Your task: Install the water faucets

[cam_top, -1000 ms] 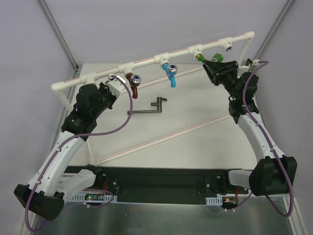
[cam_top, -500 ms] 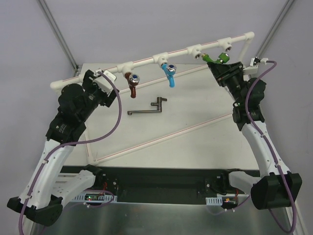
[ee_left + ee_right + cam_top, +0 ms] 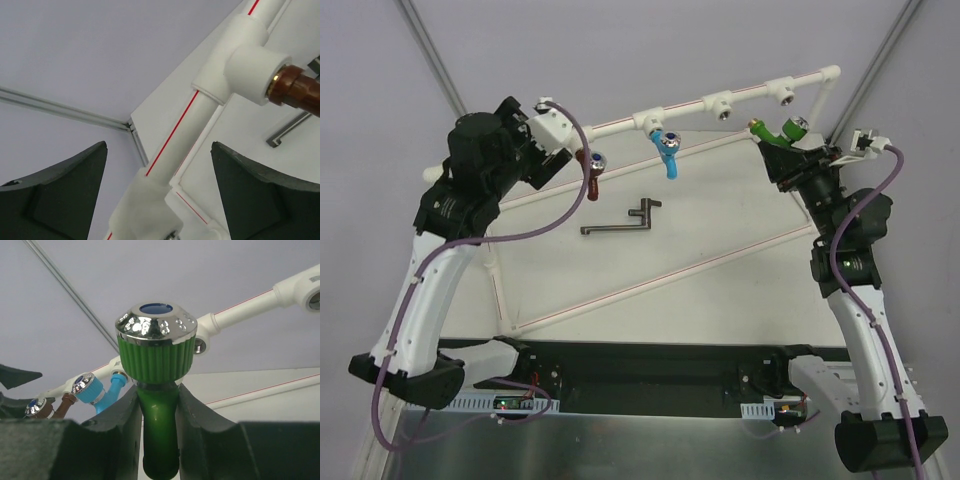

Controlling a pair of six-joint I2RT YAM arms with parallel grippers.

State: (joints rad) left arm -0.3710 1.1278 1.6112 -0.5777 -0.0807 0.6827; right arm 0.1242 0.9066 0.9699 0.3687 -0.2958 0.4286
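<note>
The green faucet's threaded end (image 3: 756,124) is pointing at a crooked angle to the rail, so next my right gripper turns it square to the empty tee (image 3: 722,108) next to the blue faucet.
The reddish-brown faucet (image 3: 592,170) hangs screwed into the second tee from the left on the white pipe frame (image 3: 620,125), and the blue faucet (image 3: 667,150) hangs from the tee beside it. My left gripper (image 3: 560,158) stands open just left of the brown faucet (image 3: 300,92), its fingers (image 3: 65,195) wide apart with only the pipe (image 3: 175,135) behind them. My right gripper (image 3: 784,146) is shut on the green faucet (image 3: 775,130), off the rail, below the two empty tees. In the right wrist view the jaws clamp the green stem (image 3: 159,430) under its silver-capped knob.
A dark metal crank-shaped tool (image 3: 620,222) lies on the white table under the rail. Two open tees (image 3: 720,103) sit on the rail's right half. The frame's lower pipes (image 3: 650,280) cross the table diagonally. A metal corner post (image 3: 440,70) stands at the back left.
My left gripper opened and drew up and back to the left. My right gripper carried the green faucet to the right, away from the tee.
</note>
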